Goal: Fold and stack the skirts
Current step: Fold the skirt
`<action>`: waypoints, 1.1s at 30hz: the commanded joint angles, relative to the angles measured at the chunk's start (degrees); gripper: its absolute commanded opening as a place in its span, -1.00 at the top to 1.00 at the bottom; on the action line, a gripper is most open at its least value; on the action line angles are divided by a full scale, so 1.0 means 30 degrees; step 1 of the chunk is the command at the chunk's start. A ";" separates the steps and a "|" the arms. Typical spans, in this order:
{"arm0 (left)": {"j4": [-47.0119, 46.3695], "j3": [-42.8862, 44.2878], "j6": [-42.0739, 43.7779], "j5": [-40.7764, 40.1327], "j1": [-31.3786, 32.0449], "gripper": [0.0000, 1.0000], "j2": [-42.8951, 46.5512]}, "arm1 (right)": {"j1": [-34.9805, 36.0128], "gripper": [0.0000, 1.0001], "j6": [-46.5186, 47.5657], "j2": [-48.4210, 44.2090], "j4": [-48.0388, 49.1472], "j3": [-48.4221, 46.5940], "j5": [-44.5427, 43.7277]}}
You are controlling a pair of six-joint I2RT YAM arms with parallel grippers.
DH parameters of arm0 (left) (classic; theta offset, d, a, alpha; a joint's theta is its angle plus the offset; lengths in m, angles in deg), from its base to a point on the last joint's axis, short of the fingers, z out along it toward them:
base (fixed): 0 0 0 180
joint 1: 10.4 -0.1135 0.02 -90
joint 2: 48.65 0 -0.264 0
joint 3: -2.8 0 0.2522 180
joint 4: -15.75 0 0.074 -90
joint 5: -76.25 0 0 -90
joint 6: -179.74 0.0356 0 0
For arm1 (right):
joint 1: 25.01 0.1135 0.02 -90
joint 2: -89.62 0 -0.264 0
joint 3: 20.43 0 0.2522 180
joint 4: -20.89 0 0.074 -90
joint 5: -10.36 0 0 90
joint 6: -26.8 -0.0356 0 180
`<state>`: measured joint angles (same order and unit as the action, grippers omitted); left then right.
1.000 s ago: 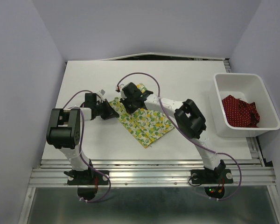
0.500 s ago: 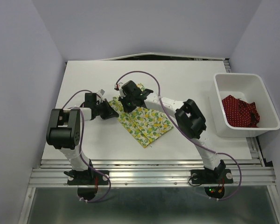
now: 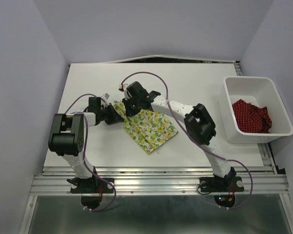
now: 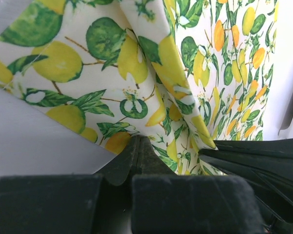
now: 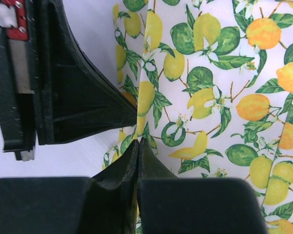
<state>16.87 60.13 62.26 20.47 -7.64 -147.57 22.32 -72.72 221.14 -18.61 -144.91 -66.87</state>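
Observation:
A raised fold is sticking up next to the skirt's side edge in my left gripper. My left gripper should hold that edge in place while my right gripper flattens the fold.
The lemon-print skirt lies partly folded in the middle of the table. My left gripper is shut on its left corner; the left wrist view shows the cloth pinched at the fingertips. My right gripper is shut on the skirt's upper left edge, right beside the left gripper; the right wrist view shows the print caught between its jaws and the left gripper's black body close by. The red dotted skirt lies crumpled in the white bin at the right.
The white bin stands near the table's right edge. The right arm's elbow hangs over the table between skirt and bin. Purple cables loop above both arms.
The right gripper has drawn the skirt's upper left part leftward, so the cloth is narrower and sits further left. The right gripper moved left toward the left gripper.

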 commanded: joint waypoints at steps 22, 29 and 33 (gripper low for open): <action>0.3101 -0.0343 0.2656 0.2156 -0.1420 0.85 0.4991 | -0.1217 0.99 -0.2393 0.1655 0.1195 -0.0975 0.2070; 0.3014 -0.0289 0.2658 0.2773 -0.1010 0.90 0.3561 | -0.1832 0.99 -0.2686 0.3266 0.1576 -0.2116 0.2041; 0.2985 0.0416 0.2745 0.2921 -0.0220 0.98 0.1717 | -0.2357 0.99 -0.2891 0.4058 0.1606 -0.3404 0.2245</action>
<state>25.17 59.34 69.16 26.98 -10.39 -138.76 16.35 -80.90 230.74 -15.90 -151.07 -60.09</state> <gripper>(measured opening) 0.078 0.015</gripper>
